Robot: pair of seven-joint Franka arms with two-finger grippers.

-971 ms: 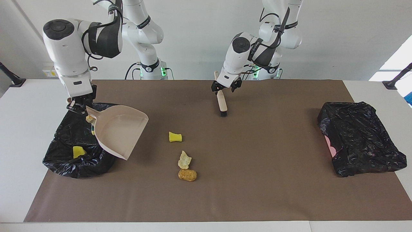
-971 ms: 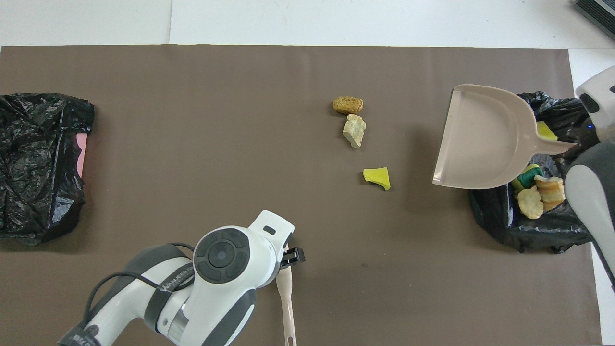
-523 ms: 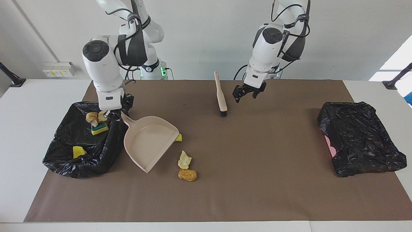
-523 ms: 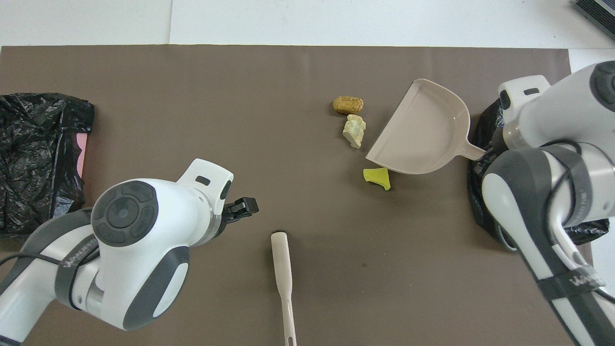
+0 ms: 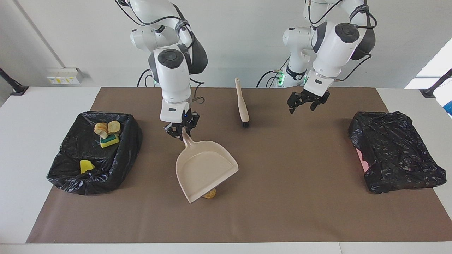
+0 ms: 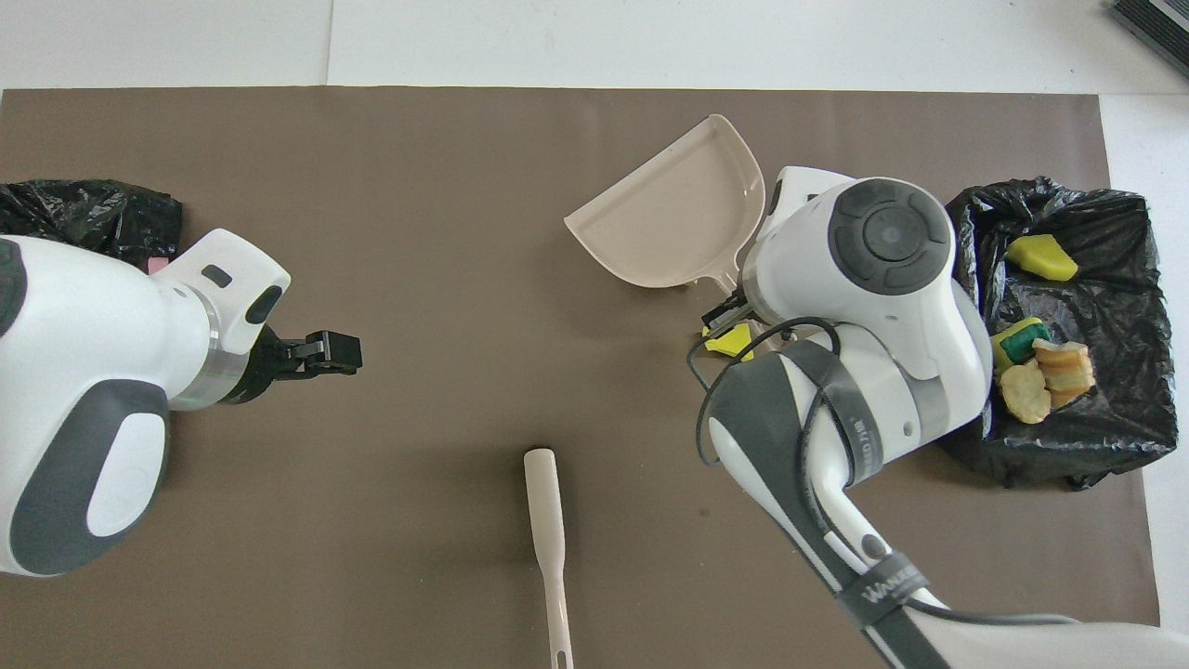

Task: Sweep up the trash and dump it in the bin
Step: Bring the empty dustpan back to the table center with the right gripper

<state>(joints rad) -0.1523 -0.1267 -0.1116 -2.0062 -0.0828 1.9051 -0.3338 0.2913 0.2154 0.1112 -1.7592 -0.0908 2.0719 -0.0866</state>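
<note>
The dustpan is in my right gripper over the loose trash, so next my right gripper puts the dustpan down beside the trash for my left gripper and takes the brush (image 6: 548, 524).
My right gripper (image 5: 182, 132) is shut on the handle of the pale dustpan (image 5: 204, 169), which hangs tilted over the loose trash at mid-mat. The pan hides most of that trash. A brown lump (image 5: 210, 193) peeks out under its lip, and a yellow scrap (image 6: 729, 341) shows beside the right wrist. The black-lined bin (image 5: 67, 173) toward the right arm's end holds a yellow chunk (image 5: 85, 165) and several tan lumps (image 5: 106, 128). The beige brush (image 5: 242, 106) lies on the mat by itself. My left gripper (image 5: 305, 100) hangs open and empty, over the mat toward the left arm's end.
A second crumpled black bag (image 5: 393, 151) with a pink edge lies at the left arm's end of the brown mat (image 5: 282, 211). White tabletop borders the mat on every side but mine.
The right arm carried the dustpan from over the bin out to mid-mat, covering the loose scraps. The left gripper left the brush and swung toward the left arm's end.
</note>
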